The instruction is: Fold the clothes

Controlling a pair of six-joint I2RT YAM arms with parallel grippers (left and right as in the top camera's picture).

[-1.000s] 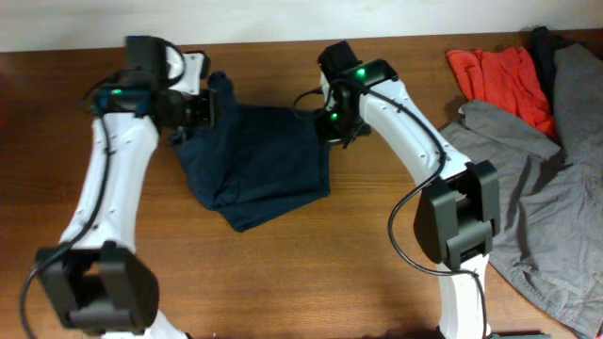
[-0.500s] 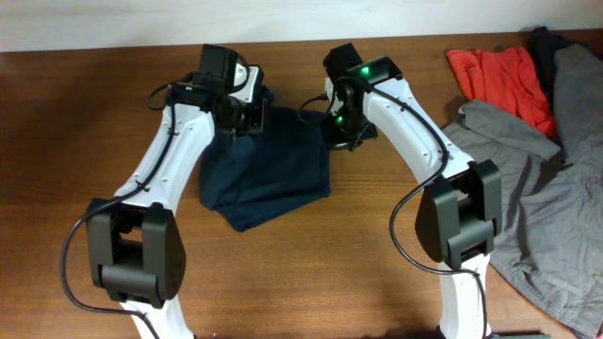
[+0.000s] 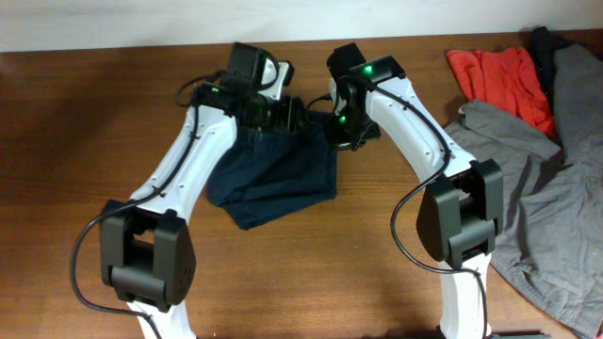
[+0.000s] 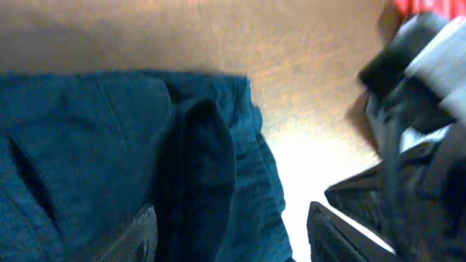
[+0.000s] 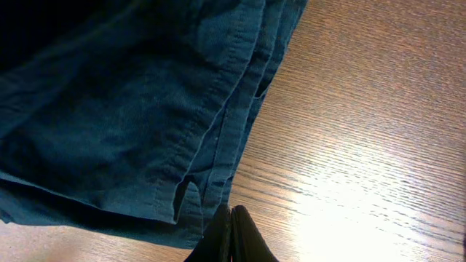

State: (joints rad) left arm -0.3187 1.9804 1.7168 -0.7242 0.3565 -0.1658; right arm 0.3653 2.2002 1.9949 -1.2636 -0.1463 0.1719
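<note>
The shorts' upper layer ends before it reaches the lower layer's edge (image 5: 231, 166). The robot's right gripper is beside it and should grab the upper layer's corner (image 5: 169, 212) and pull it across.
The dark navy shorts (image 3: 278, 179) lie folded into a narrow bundle at the table's middle. My left gripper (image 3: 287, 111) hovers over their top right corner, right beside the right gripper. In the left wrist view its jaws (image 4: 233, 240) stand open, with a dark fold of the shorts (image 4: 196, 167) lying between them, not pinched. My right gripper (image 3: 341, 127) sits at the shorts' upper right edge. Seen from the right wrist, its fingertips (image 5: 231, 236) are shut together, with their tips against the hem of the shorts (image 5: 109, 109) and no cloth visible between them.
A red-orange garment (image 3: 499, 80) and a large light grey garment (image 3: 537, 188) lie at the table's right side, with a dark piece (image 3: 542, 42) behind them. Bare wooden table (image 3: 75, 141) stretches to the left and in front.
The left arm swept right across the table, dragging the shorts' left part over toward the right gripper, then opened its jaws. The shorts are narrower. The right arm barely moved.
</note>
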